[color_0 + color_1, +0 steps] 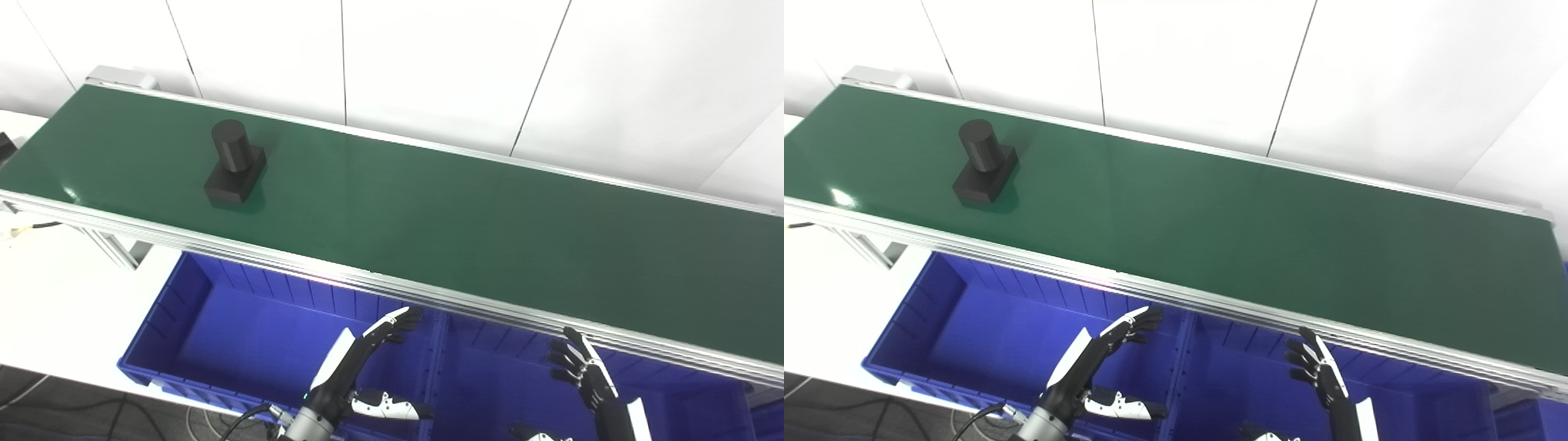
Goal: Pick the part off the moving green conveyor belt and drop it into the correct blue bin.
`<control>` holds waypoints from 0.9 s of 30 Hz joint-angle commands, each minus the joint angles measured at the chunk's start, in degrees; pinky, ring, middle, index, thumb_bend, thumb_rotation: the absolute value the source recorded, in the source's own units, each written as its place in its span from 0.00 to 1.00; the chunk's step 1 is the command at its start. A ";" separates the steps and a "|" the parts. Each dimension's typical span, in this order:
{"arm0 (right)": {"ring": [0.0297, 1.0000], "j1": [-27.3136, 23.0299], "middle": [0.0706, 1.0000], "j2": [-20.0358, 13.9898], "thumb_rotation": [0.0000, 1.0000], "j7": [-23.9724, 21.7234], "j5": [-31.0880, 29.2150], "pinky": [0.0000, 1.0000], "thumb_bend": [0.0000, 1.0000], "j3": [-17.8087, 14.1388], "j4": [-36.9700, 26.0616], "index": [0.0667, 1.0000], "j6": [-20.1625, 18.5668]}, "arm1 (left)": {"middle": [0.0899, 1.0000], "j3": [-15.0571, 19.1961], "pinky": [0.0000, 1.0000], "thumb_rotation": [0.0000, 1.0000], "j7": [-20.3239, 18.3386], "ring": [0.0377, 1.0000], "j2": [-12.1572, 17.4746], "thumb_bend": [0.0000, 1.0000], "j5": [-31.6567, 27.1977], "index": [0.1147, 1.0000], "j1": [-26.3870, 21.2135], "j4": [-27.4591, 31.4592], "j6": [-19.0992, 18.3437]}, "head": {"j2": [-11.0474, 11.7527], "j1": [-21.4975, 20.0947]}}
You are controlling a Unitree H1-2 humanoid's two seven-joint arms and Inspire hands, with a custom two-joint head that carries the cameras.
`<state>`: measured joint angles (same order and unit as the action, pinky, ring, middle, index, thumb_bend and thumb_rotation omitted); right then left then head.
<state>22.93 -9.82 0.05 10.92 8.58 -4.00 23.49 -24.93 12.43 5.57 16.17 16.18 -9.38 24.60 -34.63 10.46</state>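
The cylinder's foot (236,166) runs flush into the black base (228,187), so the base should come up too when I lift the cylinder.
A black part (234,164), a cylinder standing on a square base, sits on the green conveyor belt (429,208) toward its left end; it also shows in the right eye view (983,163). My left hand (361,367) is open and empty above the left blue bin (202,300), below the belt's near rail. My right hand (582,370) is open and empty above the right blue bin (496,367). Both hands are well away from the part.
The belt's aluminium near rail (392,285) runs across between the hands and the belt. A white wall stands behind the belt. A white table (55,288) lies at the left under the conveyor's leg (116,248).
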 commanded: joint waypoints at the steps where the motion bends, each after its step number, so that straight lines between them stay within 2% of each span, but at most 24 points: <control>1: 0.79 0.07 0.82 0.02 0.27 0.92 -0.22 0.71 0.78 0.19 -0.84 0.91 3.38 | 0.85 -0.90 0.75 0.30 1.67 0.82 0.54 0.80 -0.24 0.85 -1.03 0.35 2.33 | 0.54 -0.15; 10: 0.76 -0.54 0.80 -0.81 0.27 4.36 0.44 0.67 0.80 1.97 -0.31 0.88 3.42 | 0.84 -3.42 0.74 0.26 4.68 0.81 1.81 0.81 -0.81 0.84 -2.38 -1.70 2.33 | 3.56 -1.11; 16: 0.75 -1.16 0.79 -1.41 0.26 5.44 -1.11 0.66 0.82 2.88 -1.20 0.87 3.43 | 0.83 -5.04 0.73 0.27 7.05 0.80 2.13 0.83 -1.12 0.83 -3.61 -3.43 2.33 | 4.84 -1.36; 22: 0.73 -2.17 0.76 -1.13 0.27 7.44 -1.86 0.66 0.83 3.08 -3.08 0.87 3.43 | 0.82 -7.56 0.70 0.28 11.70 0.78 2.85 0.84 -0.44 0.82 -5.20 -4.78 2.33 | 5.59 -1.52; 27: 0.74 -4.40 0.77 -0.69 0.28 6.28 -3.11 0.66 0.83 2.88 -5.40 0.88 3.38 | 0.81 -10.28 0.71 0.24 16.34 0.78 3.40 0.82 -1.06 0.82 -6.76 -6.05 2.33 | 6.37 -1.38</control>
<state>19.93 -10.62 6.63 8.52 11.66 -7.21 23.57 -34.53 26.60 8.81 14.93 10.69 -15.80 24.61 -28.48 8.96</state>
